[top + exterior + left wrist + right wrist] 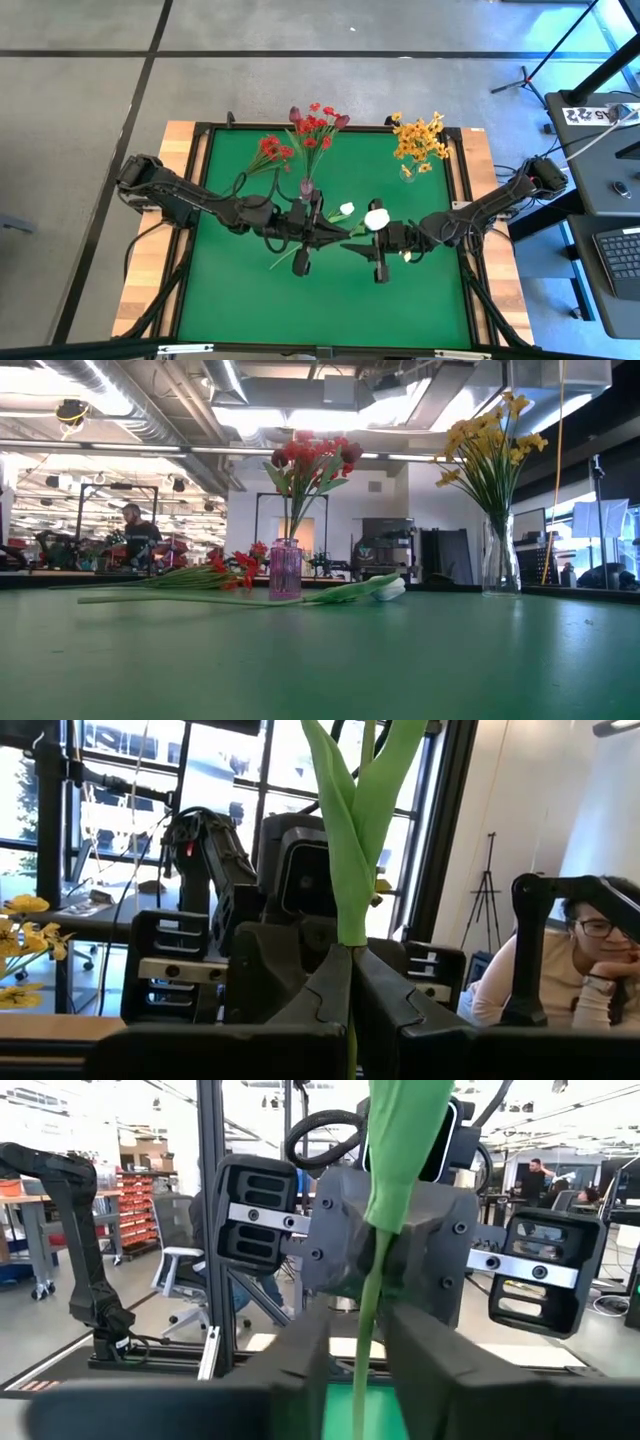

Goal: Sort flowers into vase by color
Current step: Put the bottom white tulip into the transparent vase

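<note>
The clear vase [501, 565] stands on my right gripper's side, far from my left gripper, so next my right gripper takes the flower's stem [364, 1345] before my left gripper opens.
A white-budded flower [376, 218] stands upright in the air over the table's middle, its green leaves [355, 810] rising above my left gripper [350, 965], which is shut on its stem. My right gripper [365, 1370] faces the left one from the table's right. It is open, with one finger on each side of the same stem [372, 1330] and a gap showing on both sides. A second white-budded flower [385, 590] and a red spray [228, 572] lie flat on the green table. My left gripper pinches the thin green stem just below the leaves [350, 948] between its two fingers. The fingers reach in about level from the table's left and lie across the stem. The flower stands upright in the hold, clear of the table, with its bud on top.
A purple vase [285, 570] with red sprays and maroon buds stands at the far middle. A clear vase [500, 555] with yellow sprays stands at the far right. A person [560, 985] sits beyond the table. The near half of the green mat [320, 310] is bare.
</note>
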You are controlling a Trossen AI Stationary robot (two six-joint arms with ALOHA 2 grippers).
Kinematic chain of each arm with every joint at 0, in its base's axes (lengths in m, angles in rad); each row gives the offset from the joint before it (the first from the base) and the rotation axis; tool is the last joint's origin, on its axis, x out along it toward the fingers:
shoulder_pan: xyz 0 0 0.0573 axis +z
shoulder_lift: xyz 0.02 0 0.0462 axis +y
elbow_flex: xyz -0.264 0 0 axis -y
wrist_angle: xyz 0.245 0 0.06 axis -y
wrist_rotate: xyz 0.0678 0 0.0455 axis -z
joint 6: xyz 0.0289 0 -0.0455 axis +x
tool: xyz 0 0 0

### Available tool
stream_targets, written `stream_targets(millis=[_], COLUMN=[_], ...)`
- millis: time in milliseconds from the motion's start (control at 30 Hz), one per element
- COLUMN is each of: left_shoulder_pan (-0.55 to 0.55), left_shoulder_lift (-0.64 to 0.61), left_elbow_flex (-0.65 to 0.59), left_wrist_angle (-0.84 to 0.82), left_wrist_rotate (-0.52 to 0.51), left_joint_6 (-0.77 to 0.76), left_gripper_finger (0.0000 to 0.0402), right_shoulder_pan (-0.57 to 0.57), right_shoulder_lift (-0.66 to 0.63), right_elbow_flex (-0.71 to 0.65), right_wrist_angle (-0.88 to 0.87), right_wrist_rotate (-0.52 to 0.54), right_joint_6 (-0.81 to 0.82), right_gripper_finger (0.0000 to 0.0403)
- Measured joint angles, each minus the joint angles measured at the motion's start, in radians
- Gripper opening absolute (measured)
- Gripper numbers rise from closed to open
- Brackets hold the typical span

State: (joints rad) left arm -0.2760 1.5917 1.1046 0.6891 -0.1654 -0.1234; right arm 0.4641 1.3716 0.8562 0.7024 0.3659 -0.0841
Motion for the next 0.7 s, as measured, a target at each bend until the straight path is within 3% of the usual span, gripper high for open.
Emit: stream_targets(millis=[200,500,700], left_shoulder_pan=[-0.001,-0.003,-0.008], left_shoulder_lift=[0.000,0.000,0.000], left_elbow_flex=[0.000,0.000,0.000], left_wrist_angle=[-0.004,-0.012,-0.006], left_wrist_rotate=[0.001,-0.002,-0.009], left_joint_6=[0.000,-0.003,0.003], left_gripper_finger=[0.0000,0.0003,0.0052], right_shoulder_pan=[0.000,0.000,0.021], right_shoulder_lift=[0.000,-0.009,-0.058], right_elbow_flex=[0.000,0.000,0.001], right_wrist_angle=[-0.019,-0.055,-0.187], right_wrist_rotate=[0.001,0.030,0.124], right_joint_6=[-0.001,-0.002,0.005], right_gripper_finger=[0.0009,0.0005,0.0004])
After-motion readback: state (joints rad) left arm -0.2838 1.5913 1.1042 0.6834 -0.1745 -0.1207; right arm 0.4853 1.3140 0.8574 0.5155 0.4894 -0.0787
